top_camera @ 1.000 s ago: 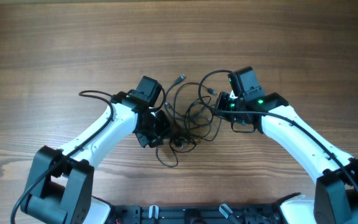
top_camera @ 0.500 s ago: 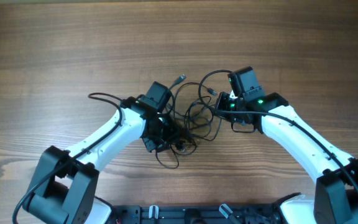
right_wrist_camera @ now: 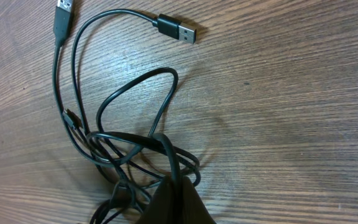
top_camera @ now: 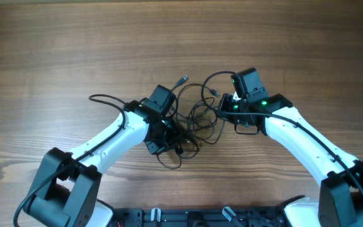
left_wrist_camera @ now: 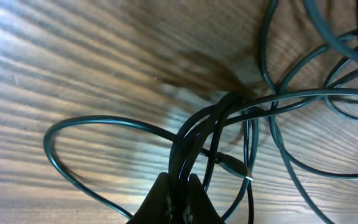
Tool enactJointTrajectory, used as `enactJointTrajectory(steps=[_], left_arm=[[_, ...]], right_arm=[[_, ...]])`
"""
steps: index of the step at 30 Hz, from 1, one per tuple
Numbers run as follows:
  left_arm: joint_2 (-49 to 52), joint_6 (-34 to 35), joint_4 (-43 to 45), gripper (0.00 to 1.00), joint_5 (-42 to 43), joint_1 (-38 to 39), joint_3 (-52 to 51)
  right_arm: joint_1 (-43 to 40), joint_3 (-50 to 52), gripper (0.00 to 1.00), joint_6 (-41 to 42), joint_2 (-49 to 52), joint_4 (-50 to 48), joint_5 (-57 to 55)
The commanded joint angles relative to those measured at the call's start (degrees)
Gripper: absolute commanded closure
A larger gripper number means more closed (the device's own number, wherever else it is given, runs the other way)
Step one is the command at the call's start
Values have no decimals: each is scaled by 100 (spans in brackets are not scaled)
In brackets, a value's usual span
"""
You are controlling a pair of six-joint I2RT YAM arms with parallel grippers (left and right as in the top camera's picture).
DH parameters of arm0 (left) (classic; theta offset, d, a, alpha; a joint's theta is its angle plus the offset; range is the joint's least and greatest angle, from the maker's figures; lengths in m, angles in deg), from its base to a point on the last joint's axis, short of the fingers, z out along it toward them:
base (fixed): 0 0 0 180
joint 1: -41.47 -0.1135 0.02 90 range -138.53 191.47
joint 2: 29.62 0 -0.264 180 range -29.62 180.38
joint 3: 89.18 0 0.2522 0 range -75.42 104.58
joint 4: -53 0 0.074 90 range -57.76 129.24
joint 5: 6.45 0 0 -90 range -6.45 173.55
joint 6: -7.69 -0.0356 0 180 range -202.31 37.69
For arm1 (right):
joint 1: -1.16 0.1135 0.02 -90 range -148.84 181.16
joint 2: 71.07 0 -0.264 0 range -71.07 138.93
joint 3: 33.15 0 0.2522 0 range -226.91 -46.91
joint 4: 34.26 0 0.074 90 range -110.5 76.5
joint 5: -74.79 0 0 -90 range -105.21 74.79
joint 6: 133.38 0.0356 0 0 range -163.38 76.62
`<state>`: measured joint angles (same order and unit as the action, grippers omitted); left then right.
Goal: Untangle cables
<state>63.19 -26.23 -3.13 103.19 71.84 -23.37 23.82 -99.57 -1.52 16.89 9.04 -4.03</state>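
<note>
Slack strands of cable (left_wrist_camera: 194, 138) are crowding together at the robot's left gripper, just above the tangle, so next the left gripper moves left toward open wood (top_camera: 84, 79) while the right gripper opens briefly and then takes a new hold of the cable.
A tangle of thin black cables (top_camera: 194, 120) lies mid-table between my two arms, with loose loops and silver-tipped plugs (top_camera: 183, 79). My left gripper (top_camera: 162, 133) is shut on a bunch of cable strands (left_wrist_camera: 194, 146) at the tangle's left side; a loop (left_wrist_camera: 92, 134) trails off to the left. My right gripper (top_camera: 224, 108) is shut on a single cable strand (right_wrist_camera: 169, 155) at the tangle's right side. Two USB plugs (right_wrist_camera: 178, 28) lie on the wood beyond it.
The wooden table (top_camera: 55, 50) stretches all round the tangle. A thicker black arm cable (top_camera: 103, 98) arcs off my left arm. The robot base (top_camera: 200, 217) sits at the near edge.
My left gripper has moved right, into the tangle, and the cables there bunched slightly. The right arm has not moved.
</note>
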Motion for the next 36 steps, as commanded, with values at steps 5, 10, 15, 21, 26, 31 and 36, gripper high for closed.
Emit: enactJointTrajectory(steps=[5,10,15,21,26,31,36], left_arm=[[-313,-1016,125,96,-90,-680,262],[-896,-2114,125,96,420,-1513,649],[-1384,-2728,33,96,857,-2310,699],[-1512,-2896,-293,96,1353,-2719,695],[-1512,-3224,-286,96,1419,-2474,695],[-1508,-3340,-291,96,1416,-2306,695],[-1504,-3338,-293,96,1421,-2253,693]], right_arm=[[-17,-15,96,-76,76,162,-57],[-17,-15,96,1060,76,870,-807],[-20,-15,96,1408,76,1167,-1014],[-17,-15,94,964,76,708,-501],[-17,-15,73,-702,76,-503,1674],[-17,-15,57,-883,76,-1161,2535],[0,-15,37,-846,76,-1506,2927]])
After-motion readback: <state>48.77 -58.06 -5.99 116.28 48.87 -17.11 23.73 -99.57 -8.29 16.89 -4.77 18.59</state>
